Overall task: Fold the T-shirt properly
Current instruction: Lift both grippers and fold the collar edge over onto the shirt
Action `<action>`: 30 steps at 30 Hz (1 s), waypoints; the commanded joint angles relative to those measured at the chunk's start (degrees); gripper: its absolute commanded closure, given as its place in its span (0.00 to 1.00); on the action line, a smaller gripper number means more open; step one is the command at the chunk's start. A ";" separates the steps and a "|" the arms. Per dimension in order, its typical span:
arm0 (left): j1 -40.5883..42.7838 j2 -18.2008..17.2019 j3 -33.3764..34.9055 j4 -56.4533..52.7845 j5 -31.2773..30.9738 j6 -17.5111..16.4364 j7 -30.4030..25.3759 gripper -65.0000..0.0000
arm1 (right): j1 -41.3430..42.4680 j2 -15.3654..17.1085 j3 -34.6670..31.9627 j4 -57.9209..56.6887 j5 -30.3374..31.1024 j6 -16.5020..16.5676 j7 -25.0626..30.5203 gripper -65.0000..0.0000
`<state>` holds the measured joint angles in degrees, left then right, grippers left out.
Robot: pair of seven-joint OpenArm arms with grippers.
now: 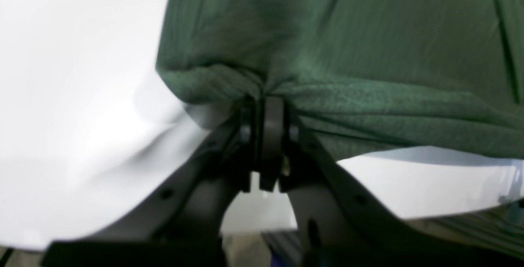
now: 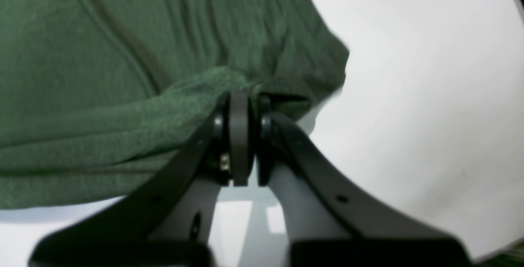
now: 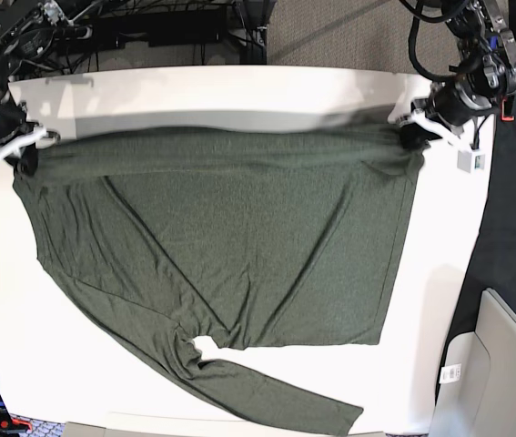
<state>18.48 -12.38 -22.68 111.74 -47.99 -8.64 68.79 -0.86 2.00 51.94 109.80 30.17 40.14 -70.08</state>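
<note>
My left gripper is holding the T-shirt's near edge (image 3: 230, 150) stretched straight with my other gripper, so it should keep going over the T-shirt's body (image 3: 239, 209) and let go once the edge lies there.
The dark green T-shirt (image 3: 258, 246) lies spread across the white table (image 3: 239, 86), its near edge pulled taut between both grippers and bunched into a raised fold. One long sleeve trails to the far edge, ending near the far left. On the base view's right, my left gripper (image 3: 412, 137) is shut on one corner of that edge. Its wrist view shows the jaws (image 1: 264, 99) pinching gathered T-shirt fabric (image 1: 348, 33). At the base view's left, my right gripper (image 3: 28, 150) is shut on the other corner. Its jaws (image 2: 245, 95) clamp bunched T-shirt cloth (image 2: 102, 54).
Cables and dark equipment (image 3: 148, 23) run along the table's near edge. A black cloth (image 3: 512, 228) and a pale grey box (image 3: 503, 364) sit off the table's left side. Bare white tabletop shows around the shirt, widest at the far right.
</note>
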 commanded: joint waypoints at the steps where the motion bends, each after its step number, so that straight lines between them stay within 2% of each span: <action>1: -0.94 -0.67 -0.58 0.92 0.12 -0.01 -0.71 1.00 | 1.52 1.03 0.14 -0.39 0.29 -0.14 1.29 0.99; 8: -8.85 -0.15 -0.05 0.39 0.12 -0.01 -0.71 1.00 | 8.82 1.03 0.14 -9.53 -2.96 -0.14 1.73 0.99; 11: -12.46 1.00 -0.05 -0.75 0.21 -0.01 -0.71 1.00 | 11.02 1.03 0.06 -13.84 -4.28 -0.14 5.07 0.99; 26: -25.03 2.58 0.04 -20.36 0.29 -0.01 -1.59 1.00 | 18.23 0.42 0.41 -28.08 -4.46 -0.14 14.30 0.99; 30: -26.52 2.58 0.04 -25.02 0.29 -0.01 -5.01 1.00 | 19.02 -0.11 0.50 -30.37 -4.46 -0.14 17.47 0.99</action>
<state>-6.90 -9.17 -22.50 85.89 -46.92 -8.49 64.66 17.02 0.93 52.42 78.54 24.34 39.66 -54.13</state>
